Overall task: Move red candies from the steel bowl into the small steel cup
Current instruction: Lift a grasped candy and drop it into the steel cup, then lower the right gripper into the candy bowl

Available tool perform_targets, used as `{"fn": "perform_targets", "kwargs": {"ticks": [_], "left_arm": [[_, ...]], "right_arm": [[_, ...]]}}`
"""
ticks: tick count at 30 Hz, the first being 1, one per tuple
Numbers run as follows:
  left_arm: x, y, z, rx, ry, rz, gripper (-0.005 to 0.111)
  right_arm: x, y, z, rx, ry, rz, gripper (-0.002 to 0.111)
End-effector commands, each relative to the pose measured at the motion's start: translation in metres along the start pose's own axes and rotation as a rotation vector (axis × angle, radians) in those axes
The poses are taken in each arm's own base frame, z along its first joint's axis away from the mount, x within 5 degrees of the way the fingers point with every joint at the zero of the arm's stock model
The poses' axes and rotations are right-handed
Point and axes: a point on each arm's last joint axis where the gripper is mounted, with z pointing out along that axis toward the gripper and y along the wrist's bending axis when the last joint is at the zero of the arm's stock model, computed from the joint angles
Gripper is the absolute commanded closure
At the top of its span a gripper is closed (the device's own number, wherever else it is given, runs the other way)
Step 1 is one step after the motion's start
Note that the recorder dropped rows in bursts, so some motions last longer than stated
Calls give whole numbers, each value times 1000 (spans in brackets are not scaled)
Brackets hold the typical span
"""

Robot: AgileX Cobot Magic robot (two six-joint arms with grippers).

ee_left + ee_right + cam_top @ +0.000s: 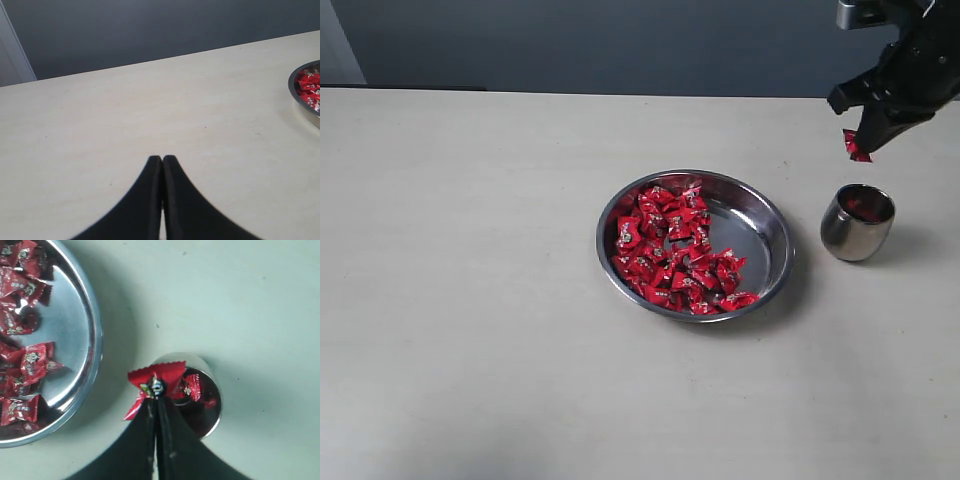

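Observation:
The red candy (857, 147) is hanging clear above the rim of the small steel cup, so the robot's right gripper should go on over the cup's opening (866, 205) before it lets go there.
The steel bowl (770, 235) sits mid-table with a heap of red candies (675, 250) on its left side. To its right stands the small steel cup (857, 222), with red candy inside (192, 388). My right gripper (860, 143) hangs above the cup, shut on one red candy (156, 379) that sticks out past its tips, over the cup's rim (170, 357). The bowl (92, 335) and its candies (30, 362) show beside the cup in the right wrist view. My left gripper (162, 158) is shut on nothing, over bare table; the bowl's edge (296, 95) shows far off.
The pale table (470, 300) ends at a dark wall (620, 45) behind. The right arm's black body (910, 60) reaches in from the top right corner.

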Motion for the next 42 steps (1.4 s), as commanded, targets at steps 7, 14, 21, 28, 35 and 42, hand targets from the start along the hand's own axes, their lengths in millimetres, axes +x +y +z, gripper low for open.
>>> {"fn": "perform_targets", "kwargs": {"ticks": [7, 14, 21, 28, 35, 42], "left_arm": [[-1, -1, 0, 10, -10, -4, 106], [-1, -1, 0, 10, -10, -4, 106], [-1, -1, 0, 10, -10, -4, 106], [-1, -1, 0, 10, -10, -4, 106], [-1, -1, 0, 10, -10, -4, 106], [-1, -1, 0, 10, -10, -4, 106]], "right_arm": [[8, -17, 15, 64, 75, 51, 108], [9, -20, 37, 41, 127, 63, 104], [9, -21, 39, 43, 133, 62, 80], [0, 0, 26, -105, 35, 80, 80], [-13, 58, 37, -209, 51, -86, 80], [-13, 102, 73, -174, 169, -242, 80]]}}
